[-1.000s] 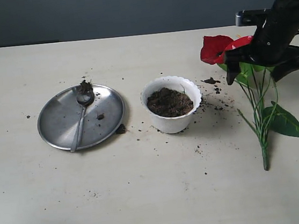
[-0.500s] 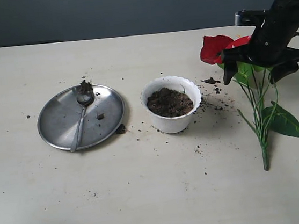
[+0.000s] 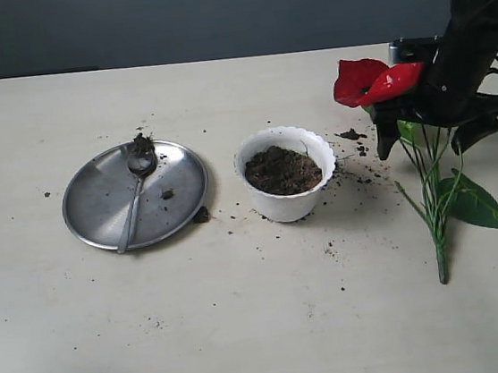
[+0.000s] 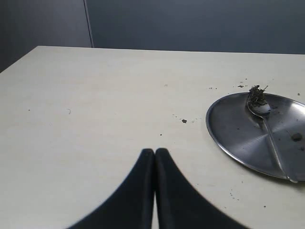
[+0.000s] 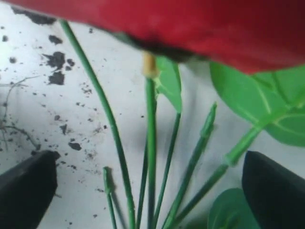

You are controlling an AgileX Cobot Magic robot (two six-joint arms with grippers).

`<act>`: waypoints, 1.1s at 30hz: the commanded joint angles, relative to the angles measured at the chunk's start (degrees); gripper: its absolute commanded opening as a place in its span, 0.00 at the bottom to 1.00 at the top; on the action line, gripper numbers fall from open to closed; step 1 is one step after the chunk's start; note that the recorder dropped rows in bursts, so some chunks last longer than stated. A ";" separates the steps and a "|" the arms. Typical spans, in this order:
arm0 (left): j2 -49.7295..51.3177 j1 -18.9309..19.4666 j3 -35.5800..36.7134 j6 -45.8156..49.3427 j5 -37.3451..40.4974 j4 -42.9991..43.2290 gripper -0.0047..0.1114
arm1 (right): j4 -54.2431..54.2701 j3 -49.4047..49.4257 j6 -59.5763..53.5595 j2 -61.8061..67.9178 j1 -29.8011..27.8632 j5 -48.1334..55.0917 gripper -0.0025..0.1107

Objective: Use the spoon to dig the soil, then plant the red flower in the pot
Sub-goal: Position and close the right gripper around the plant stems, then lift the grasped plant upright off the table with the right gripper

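My right gripper keeps lowering with the green stems [image 3: 432, 185] lengthwise through its open fingers until these are on either side of the stems [image 3: 422, 146] below the red blooms, then close.
The red flower [image 3: 370, 81] lies on the table right of the pot [image 3: 289, 202], its green stems [image 3: 435, 210] pointing toward the near edge. My right gripper [image 3: 428, 135] is open and straddles the stems just below the blooms. In the right wrist view the stems [image 5: 151, 157] run between the two dark fingers [image 5: 26, 186], with a red bloom [image 5: 190, 24] filling the top; nothing is gripped. The white pot holds dark soil [image 3: 283, 169]. The spoon [image 3: 134, 204] rests on the steel plate [image 3: 98, 204], soil on its bowl. My left gripper [image 4: 155, 152] is shut and empty, out of the fixed camera's view.
Loose soil crumbs [image 3: 351, 134] lie scattered between the pot and the flower, and a clump [image 3: 201, 215] sits at the plate's edge. A large green leaf [image 3: 478, 205] spreads to the right of the stems.
My right gripper has come down over the flower stems, and the red blooms now show more fully in front of the arm. The left gripper, spoon and pot have not moved.
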 commanded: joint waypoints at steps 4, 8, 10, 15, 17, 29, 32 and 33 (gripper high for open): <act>-0.27 -0.18 0.28 0.00 -0.51 0.00 0.04 | -0.73 0.26 -0.93 1.66 -0.21 -1.62 0.93; -0.27 -0.18 0.28 0.00 -0.51 0.00 0.04 | -2.11 0.26 -0.93 3.46 -0.21 -1.90 0.93; -0.27 -0.18 0.28 0.00 -0.51 0.00 0.04 | -2.63 0.26 -0.93 4.60 -0.21 -2.00 0.93; -0.27 -0.18 0.28 0.00 -0.51 0.00 0.04 | -2.75 0.26 -0.93 5.83 -0.21 -3.34 0.93; -0.27 -0.18 0.28 0.00 -0.51 0.00 0.04 | -2.64 0.26 -0.93 6.06 -0.21 -3.08 0.93; -0.27 -0.18 0.28 0.00 -0.51 0.00 0.04 | 0.39 0.26 -0.44 7.09 -0.21 -0.22 0.93; -0.27 -0.18 0.28 0.00 -0.51 0.00 0.04 | 0.39 0.26 2.18 7.09 -0.21 1.56 0.73; -0.27 -0.18 0.28 0.00 -0.51 0.00 0.04 | 0.39 0.26 2.44 7.09 -0.21 1.75 0.66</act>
